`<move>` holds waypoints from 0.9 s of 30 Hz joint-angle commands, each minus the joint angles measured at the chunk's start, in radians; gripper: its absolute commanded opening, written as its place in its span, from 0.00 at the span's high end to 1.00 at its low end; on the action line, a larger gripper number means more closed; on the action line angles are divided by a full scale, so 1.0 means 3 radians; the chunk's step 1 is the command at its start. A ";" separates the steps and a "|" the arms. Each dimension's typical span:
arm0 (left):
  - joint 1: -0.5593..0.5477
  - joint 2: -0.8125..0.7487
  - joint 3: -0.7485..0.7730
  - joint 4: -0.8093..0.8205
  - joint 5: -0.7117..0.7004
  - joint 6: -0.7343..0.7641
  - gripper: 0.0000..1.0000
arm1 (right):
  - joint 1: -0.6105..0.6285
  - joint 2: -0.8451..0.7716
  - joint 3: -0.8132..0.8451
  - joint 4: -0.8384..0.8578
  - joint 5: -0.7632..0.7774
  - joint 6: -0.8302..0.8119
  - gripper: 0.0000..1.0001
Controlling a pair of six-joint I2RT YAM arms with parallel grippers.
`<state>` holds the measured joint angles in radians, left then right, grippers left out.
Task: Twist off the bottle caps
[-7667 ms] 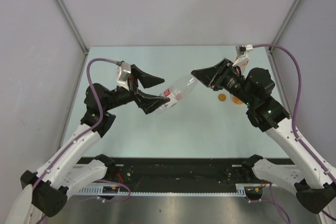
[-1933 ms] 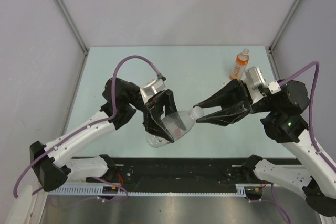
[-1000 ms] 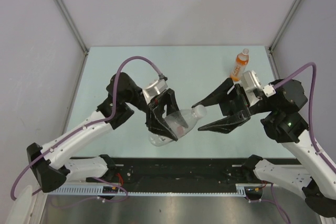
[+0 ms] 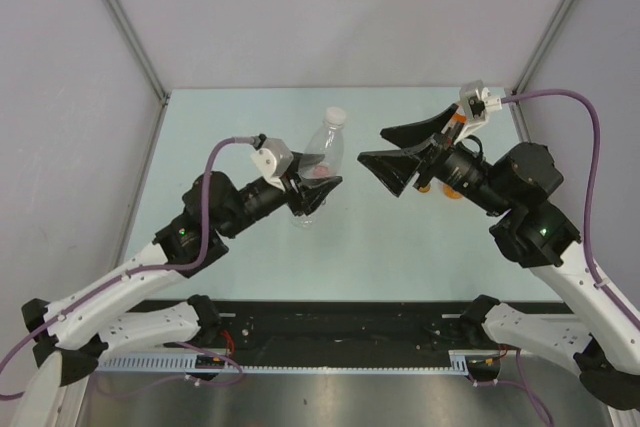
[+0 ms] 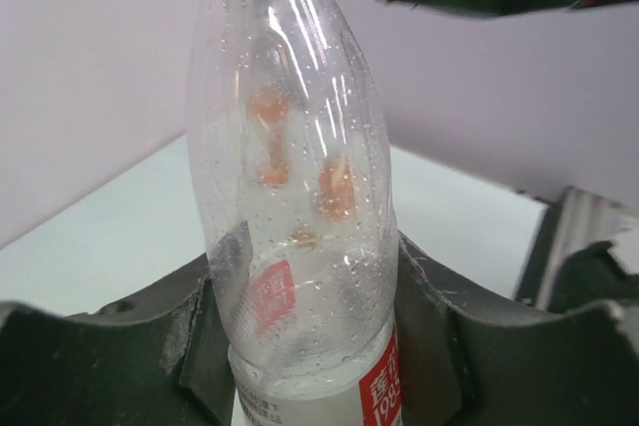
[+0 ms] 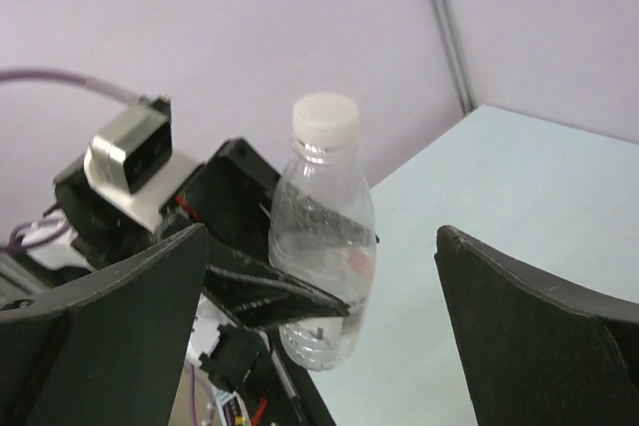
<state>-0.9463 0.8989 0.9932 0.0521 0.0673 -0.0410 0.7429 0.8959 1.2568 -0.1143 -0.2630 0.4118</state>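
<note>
My left gripper is on the clear bottle's lower body (image 4: 318,172) and the white cap (image 4: 335,115) is free. My right gripper continues to go toward the cap and closes on it.
My left gripper (image 4: 314,190) is shut on the lower body of the clear bottle (image 4: 322,157), which stands upright above the table. The bottle's white cap (image 4: 335,115) sits on its neck. In the left wrist view the clear bottle (image 5: 300,197) fills the gap between the two dark fingers (image 5: 110,346). My right gripper (image 4: 377,145) is wide open, level with the bottle and apart from it on the right. In the right wrist view the bottle (image 6: 321,246) and its cap (image 6: 325,117) show between the spread fingers (image 6: 539,316). No other cap shows.
Two small orange things (image 4: 425,187) (image 4: 455,191) lie on the table, partly hidden under the right arm. The pale green table (image 4: 240,127) ends at grey walls on three sides. The black base rail (image 4: 340,322) runs along the near edge.
The left arm has tipped the clear bottle upright and carried it farther from me. The right gripper has opened wide and drawn back to the right, away from the cap.
</note>
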 commanded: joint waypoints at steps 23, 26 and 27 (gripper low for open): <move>-0.0630 0.0353 -0.0130 0.0067 -0.1646 0.0735 1.00 | 0.0397 0.0465 0.0091 0.0151 0.1552 0.0458 0.28; -0.0655 0.0373 -0.0125 0.0062 -0.1671 0.0745 1.00 | 0.0402 0.0501 0.0091 0.0156 0.1521 0.0493 0.39; -0.0660 0.0373 -0.0125 0.0067 -0.1682 0.0745 1.00 | 0.0402 0.0526 0.0091 0.0156 0.1516 0.0504 0.39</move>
<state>-1.1286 1.0050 0.9447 0.0319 -0.4046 0.1581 0.8566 1.0378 1.2568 -0.1040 0.1757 0.5488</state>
